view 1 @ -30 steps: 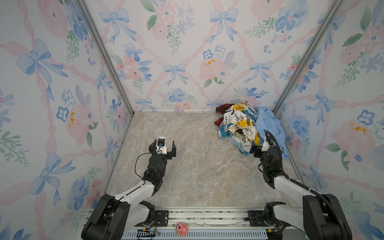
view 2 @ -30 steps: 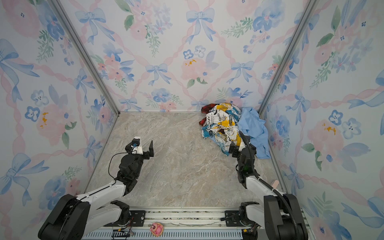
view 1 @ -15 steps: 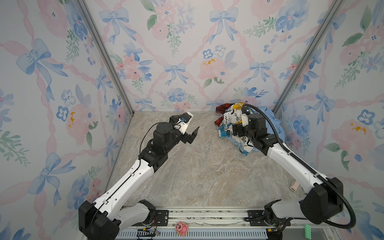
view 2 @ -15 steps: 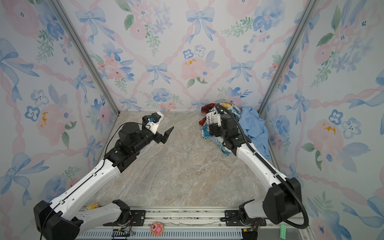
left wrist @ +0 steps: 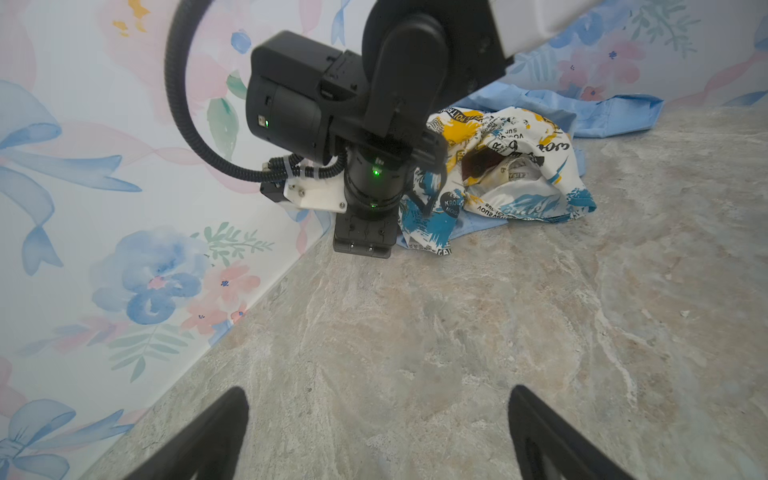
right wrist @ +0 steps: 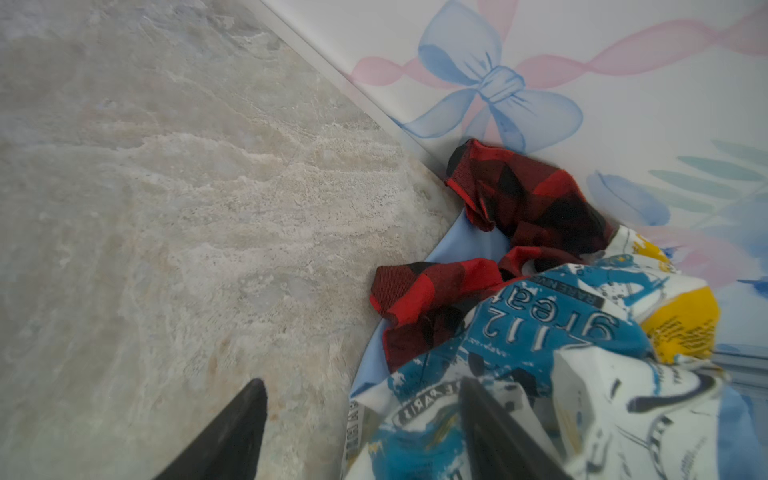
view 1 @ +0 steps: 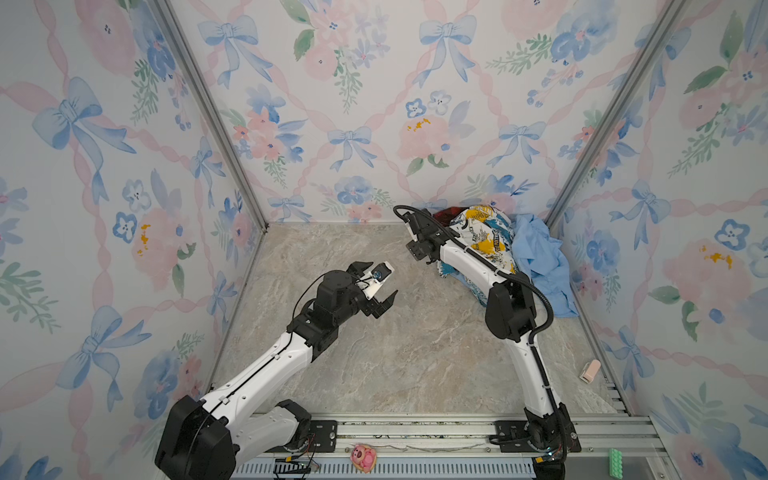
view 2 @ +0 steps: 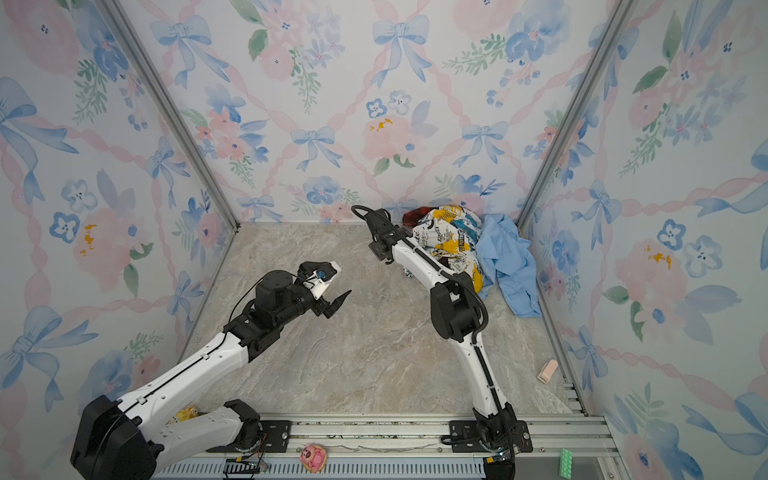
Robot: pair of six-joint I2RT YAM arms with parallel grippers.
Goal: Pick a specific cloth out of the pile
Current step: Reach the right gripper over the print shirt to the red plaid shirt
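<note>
The checked cloth [view 1: 449, 214] is mostly covered by the printed cloth [view 1: 486, 230], so my right gripper should pull the checked cloth to the middle of the floor before my left gripper takes it.
The pile lies in the back right corner. On top is a white cloth [view 1: 484, 232] with yellow and teal print, and a light blue shirt [view 1: 540, 257] spreads on its right. The red-and-black checked cloth [right wrist: 532, 199] pokes out at the pile's back left against the wall; in both top views only a small part [view 1: 442, 214] shows. My right gripper [right wrist: 365, 399] is at the pile's left edge, open, with the printed cloth's [right wrist: 519, 332] edge between its fingers; the checked cloth lies just beyond the tips. Above mid floor, away from the pile, my left gripper [view 1: 382, 278] is open and empty.
Floral walls close in the marble floor [view 1: 395, 353] on three sides. A small pink object [view 1: 590, 371] lies by the right wall. A pink pig toy [view 1: 364, 457] and a green brick [view 1: 615, 461] sit on the front rail. The right arm [left wrist: 374, 104] shows in the upper middle of the left wrist view.
Both arms left their earlier poses. The right one reached to the pile's left edge and its jaws narrowed somewhat. The left one moved out over mid floor.
</note>
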